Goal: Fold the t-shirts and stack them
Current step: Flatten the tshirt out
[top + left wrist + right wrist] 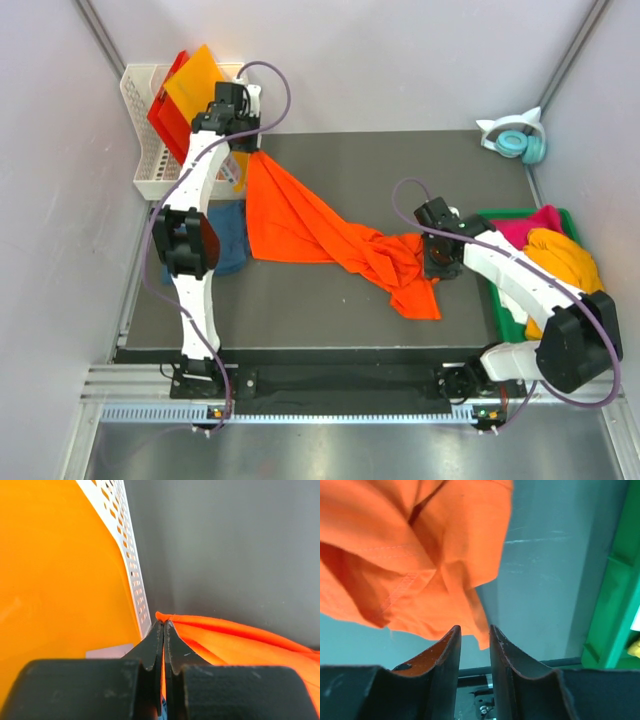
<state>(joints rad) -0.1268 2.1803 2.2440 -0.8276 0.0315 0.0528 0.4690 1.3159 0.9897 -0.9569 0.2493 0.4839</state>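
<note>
The orange t-shirt's bunched top layer is to the left of my right gripper's fingers, which are at a narrow tip [483, 639]. Next, I move inward and pinch the t-shirt's top fold [426, 564] before I spread the t-shirt.
A large bright orange t-shirt [300, 220] lies stretched across the dark table, from the far left down to a crumpled end at the middle right. My left gripper [243, 150] is shut on its far-left corner [235, 640], next to the white basket; the jaws [164, 624] pinch the cloth. My right gripper [437, 266] is open at the crumpled end, its fingers [475, 628] apart with a corner of the shirt [420, 555] lying on the table just beyond the tips. A dark teal-blue t-shirt [228, 235] lies at the left, partly under my left arm.
A white perforated basket [150, 130] at the far left holds stiff orange and red sheets [60, 570]. A green bin [497, 292] at the right holds magenta [535, 222] and yellow-orange [565, 258] t-shirts; it also shows in the right wrist view [615, 580]. Cat-ear headphones [520, 140] sit far right.
</note>
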